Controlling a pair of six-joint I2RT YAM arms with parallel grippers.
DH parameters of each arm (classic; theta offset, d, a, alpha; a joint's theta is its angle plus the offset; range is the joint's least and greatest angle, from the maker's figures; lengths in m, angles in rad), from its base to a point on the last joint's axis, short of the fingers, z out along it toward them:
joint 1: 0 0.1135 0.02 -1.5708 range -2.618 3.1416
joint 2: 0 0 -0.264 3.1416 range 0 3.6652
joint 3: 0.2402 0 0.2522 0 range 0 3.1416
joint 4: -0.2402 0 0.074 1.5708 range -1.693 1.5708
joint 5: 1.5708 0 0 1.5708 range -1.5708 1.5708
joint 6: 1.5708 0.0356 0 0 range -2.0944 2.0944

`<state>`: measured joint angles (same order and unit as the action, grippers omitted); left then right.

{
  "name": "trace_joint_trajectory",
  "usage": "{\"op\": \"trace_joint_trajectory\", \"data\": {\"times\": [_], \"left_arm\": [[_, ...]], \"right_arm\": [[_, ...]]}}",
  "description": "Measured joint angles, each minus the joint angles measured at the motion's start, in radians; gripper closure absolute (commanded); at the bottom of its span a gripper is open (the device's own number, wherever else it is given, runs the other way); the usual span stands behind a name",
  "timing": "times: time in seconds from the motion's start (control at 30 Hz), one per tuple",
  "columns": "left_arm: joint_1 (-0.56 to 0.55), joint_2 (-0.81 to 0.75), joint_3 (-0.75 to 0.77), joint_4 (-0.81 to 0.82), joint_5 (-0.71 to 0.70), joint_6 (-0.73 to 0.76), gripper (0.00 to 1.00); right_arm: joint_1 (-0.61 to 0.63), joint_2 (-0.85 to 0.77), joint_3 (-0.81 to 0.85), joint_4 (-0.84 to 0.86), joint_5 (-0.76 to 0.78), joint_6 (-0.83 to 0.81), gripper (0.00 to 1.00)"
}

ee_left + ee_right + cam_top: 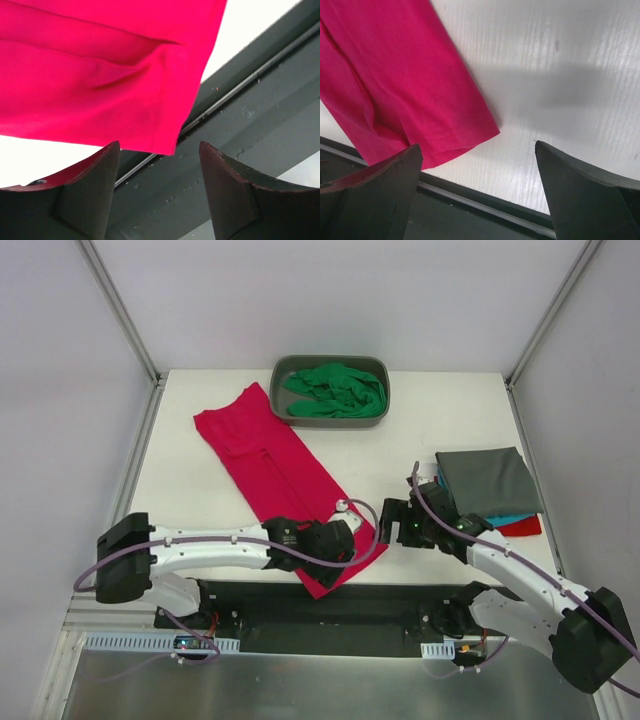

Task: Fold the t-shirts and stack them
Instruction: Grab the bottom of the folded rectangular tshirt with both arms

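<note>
My left gripper needs to reach farther over the hem (162, 134) before it closes and folds it back, because the pink t-shirt's hem corner (169, 148) lies just past my left gripper's open fingers.
A crimson-pink t-shirt (265, 455) lies as a long folded strip, running diagonally from the back left to the table's near edge. My left gripper (335, 538) is over its near end, which overhangs the edge. In the left wrist view the hem corner of the pink shirt (100, 75) sits just beyond the left gripper (159, 145), whose jaws are apart with nothing between them. My right gripper (392, 525) stands open just right of the near corner of the pink shirt (395, 75). A green t-shirt (335, 390) lies crumpled in the tub. Dark grey (490, 480), teal (510, 518) and red (522, 528) shirts are stacked at right.
The grey tub (283, 375) stands at the back centre of the white table (420, 430). A dark rail (330, 605) runs along the near edge under both grippers. Bare tabletop (560, 75) lies to the right of the pink hem.
</note>
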<state>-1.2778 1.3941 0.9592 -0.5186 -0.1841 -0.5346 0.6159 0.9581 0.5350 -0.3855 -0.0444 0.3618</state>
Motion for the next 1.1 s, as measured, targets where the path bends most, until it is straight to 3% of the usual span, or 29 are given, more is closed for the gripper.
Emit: {"op": "trace_joint_trajectory", "data": {"times": [0.2, 0.27, 0.77, 1.1], "left_arm": [[-0.074, 0.111, 0.016, 0.006, 0.073, -0.001, 0.41], [-0.084, 0.137, 0.019, 0.008, 0.086, -0.001, 0.46], [-0.084, 0.274, 0.026, 0.006, 0.119, 0.000, 0.58], [-0.093, 0.307, 0.060, -0.022, 0.081, -0.007, 0.78]], "right_arm": [[-0.003, 0.047, -0.013, 0.024, -0.070, 0.001, 0.01], [-0.003, 0.050, -0.024, 0.048, -0.089, 0.001, 0.01], [-0.003, 0.099, -0.041, 0.125, -0.162, 0.000, 0.07], [-0.010, 0.102, -0.052, 0.160, -0.187, 0.001, 0.12]]}}
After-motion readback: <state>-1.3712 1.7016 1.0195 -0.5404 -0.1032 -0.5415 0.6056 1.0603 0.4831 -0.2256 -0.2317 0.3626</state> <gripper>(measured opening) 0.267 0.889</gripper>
